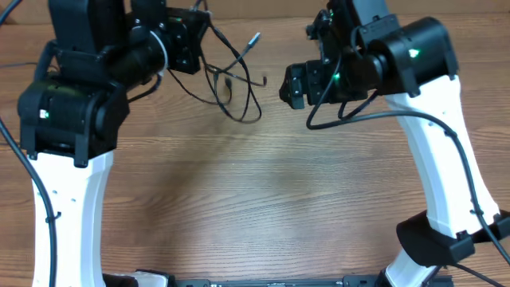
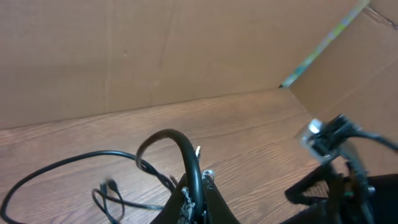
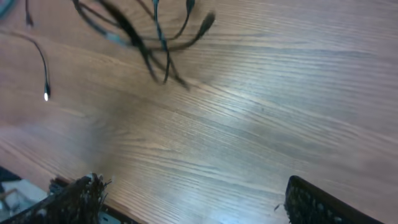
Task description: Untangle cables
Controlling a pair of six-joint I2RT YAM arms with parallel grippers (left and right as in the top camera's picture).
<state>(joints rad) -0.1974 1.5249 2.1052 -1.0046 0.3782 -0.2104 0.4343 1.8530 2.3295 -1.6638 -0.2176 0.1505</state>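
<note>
One edge of the tangle [image 1: 209, 56] is in my left gripper, so my open right gripper should go on across the clear gap before it closes on the hanging loops [image 1: 253, 100].
Thin black cables [image 1: 233, 84] hang tangled in loops above the wooden table at the back middle, one silvery plug tip [image 1: 255, 37] pointing up right. My left gripper [image 2: 198, 198] is shut on a black cable [image 2: 186, 155] that arches up out of its jaws; more loops [image 2: 109, 193] hang in the air to its left. In the overhead view the left gripper [image 1: 195, 36] is at the tangle's left edge. My right gripper [image 3: 193, 202] is open and empty above bare wood; the cables [image 3: 155, 37] are blurred at the top of its view. The right gripper [image 1: 293, 84] hovers right of the tangle.
Cardboard walls [image 2: 155, 50] stand behind the table, with a corner at the right. The right arm [image 2: 339, 168] shows in the left wrist view. Thicker arm wires [image 1: 343, 104] hang from the right arm. A thin cord with a bright tip [image 3: 45, 78] lies at the left of the right wrist view.
</note>
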